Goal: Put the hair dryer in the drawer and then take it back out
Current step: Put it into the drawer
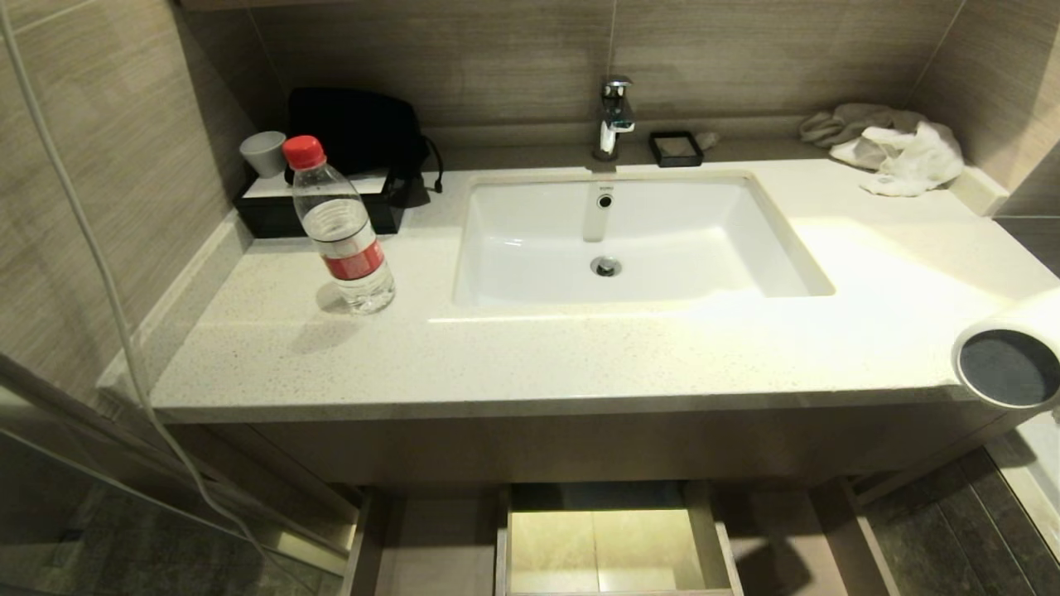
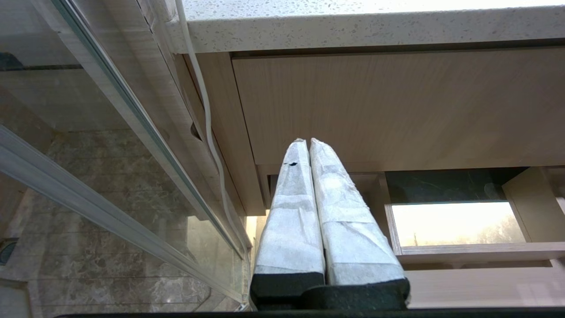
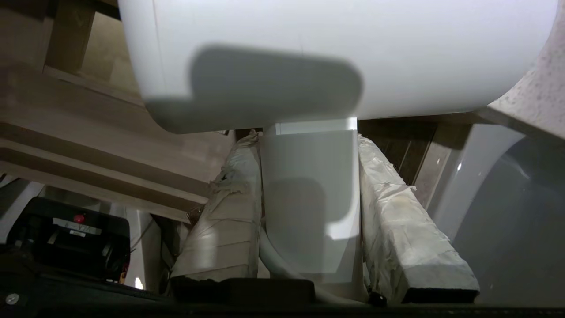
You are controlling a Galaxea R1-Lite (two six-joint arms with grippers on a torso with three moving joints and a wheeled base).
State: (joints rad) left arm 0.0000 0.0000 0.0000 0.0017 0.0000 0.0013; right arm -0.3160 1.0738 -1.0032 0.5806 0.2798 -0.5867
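The hair dryer is at the counter's front corner [image 1: 956, 386], so the robot's right gripper should first back it clear and lower it, and then bring it over the open drawer [image 1: 780, 541].
The white hair dryer [image 3: 309, 57] is held by its handle between the padded fingers [image 3: 397, 212] of my right gripper [image 3: 309, 139], which is shut on it; its white cord [image 3: 273, 260] curls by the handle's base. In the head view only the dryer's round grey grille end [image 1: 1006, 367] shows, at the counter's right front corner, above counter height. The drawer [image 1: 431, 546] stands pulled open below the counter, its boxed cutout [image 1: 613, 538] in the middle, and nothing shows inside it. My left gripper [image 2: 308, 141] is parked, shut and empty, low in front of the vanity's wood front panel [image 2: 397, 106].
On the counter stand a water bottle [image 1: 344, 228] with a red cap, a black tray with a cup [image 1: 265, 153], a black bag [image 1: 356, 132], a faucet [image 1: 614, 116] over the sink [image 1: 513, 248] and a white cloth rag [image 1: 903, 157]. A white cord [image 1: 99, 273] hangs along the left wall.
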